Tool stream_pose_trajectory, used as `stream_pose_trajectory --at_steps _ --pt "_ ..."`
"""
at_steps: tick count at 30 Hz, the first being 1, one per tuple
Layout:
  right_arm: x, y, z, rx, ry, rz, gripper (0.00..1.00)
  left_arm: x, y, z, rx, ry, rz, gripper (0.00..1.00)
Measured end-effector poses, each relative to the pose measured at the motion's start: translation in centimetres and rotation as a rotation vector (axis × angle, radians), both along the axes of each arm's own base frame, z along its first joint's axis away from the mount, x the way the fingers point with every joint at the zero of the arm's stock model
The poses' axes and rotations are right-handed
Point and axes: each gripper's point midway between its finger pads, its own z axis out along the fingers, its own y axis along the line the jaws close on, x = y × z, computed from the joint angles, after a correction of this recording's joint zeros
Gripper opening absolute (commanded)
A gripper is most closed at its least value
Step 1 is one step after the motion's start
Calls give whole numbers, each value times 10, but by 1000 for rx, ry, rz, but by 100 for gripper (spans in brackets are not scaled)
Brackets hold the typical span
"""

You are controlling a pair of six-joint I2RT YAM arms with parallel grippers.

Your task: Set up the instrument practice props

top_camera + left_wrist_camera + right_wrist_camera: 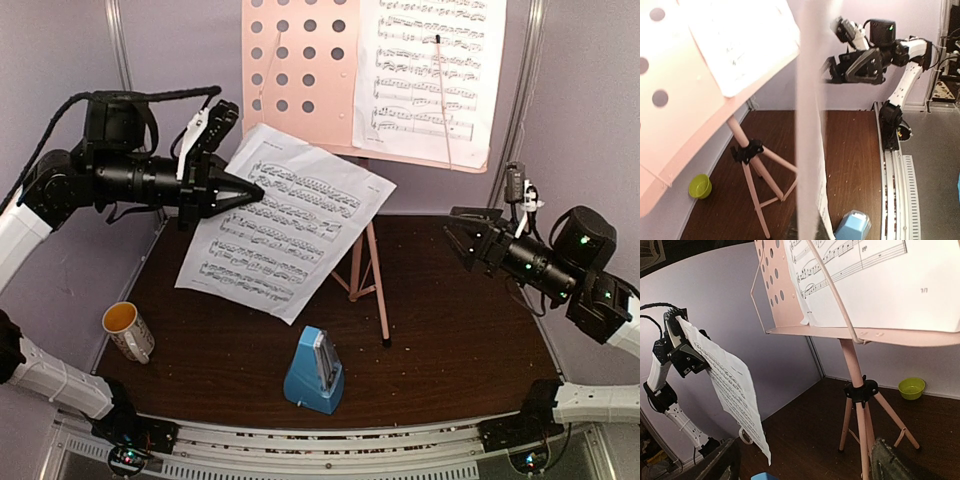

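Note:
Next, my right gripper takes the page's free edge (360, 232), because a wire arm (268, 72) crosses the empty half of the desk. This will free my left gripper to hold the wire arm open.
The pink music stand (290, 70) stands at the back, its tripod legs (372, 280) on the brown table. One sheet-music page (430, 70) rests on the right half of its perforated desk, under a thin wire arm. My left gripper (245, 190) is shut on the left edge of the second sheet-music page (285, 220) and holds it in the air left of the stand. This page crosses the left wrist view edge-on (812, 125). The blue metronome (315, 372) stands near the front edge. My right gripper (462, 232) is open and empty, right of the stand.
A white mug with orange inside (128, 330) stands upright at the front left. A lime-green bowl (700, 186) sits by the back wall behind the stand, also in the right wrist view (912, 388). Purple walls close in the table.

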Motion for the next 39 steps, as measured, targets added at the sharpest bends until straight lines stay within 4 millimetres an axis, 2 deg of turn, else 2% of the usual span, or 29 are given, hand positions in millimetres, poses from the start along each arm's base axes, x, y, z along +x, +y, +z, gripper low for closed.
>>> stream_pose_trajectory --at_steps 1,8,13,21,24,27,28,32,33,34,39 --pt "-3 -3 0 -1 -17 -1 92 -5 -4 13 -30 -16 -31 0" --pt "-19 -9 13 12 -93 24 98 -21 -20 51 -196 -5 -144 0" --pt "-25 10 15 12 -99 76 96 -29 -39 68 -270 12 -217 0" --pt "-40 47 41 19 -131 162 89 -33 -58 87 -362 43 -275 0" --pt "-48 55 60 32 -167 181 78 -35 -62 96 -398 49 -288 0" --pt "-54 59 82 52 -200 179 60 -35 -67 101 -421 67 -296 0" --pt "-54 59 87 53 -212 173 52 -34 -69 102 -426 74 -297 0" --pt "-57 55 111 78 -234 141 8 -29 -77 103 -430 107 -285 0" --pt "-57 54 115 83 -236 132 0 -27 -78 103 -430 113 -278 0" --pt "-57 52 119 90 -232 123 0 -25 -79 102 -430 120 -269 0" --pt "-51 45 122 101 -171 70 0 -15 -81 103 -437 133 -210 21"
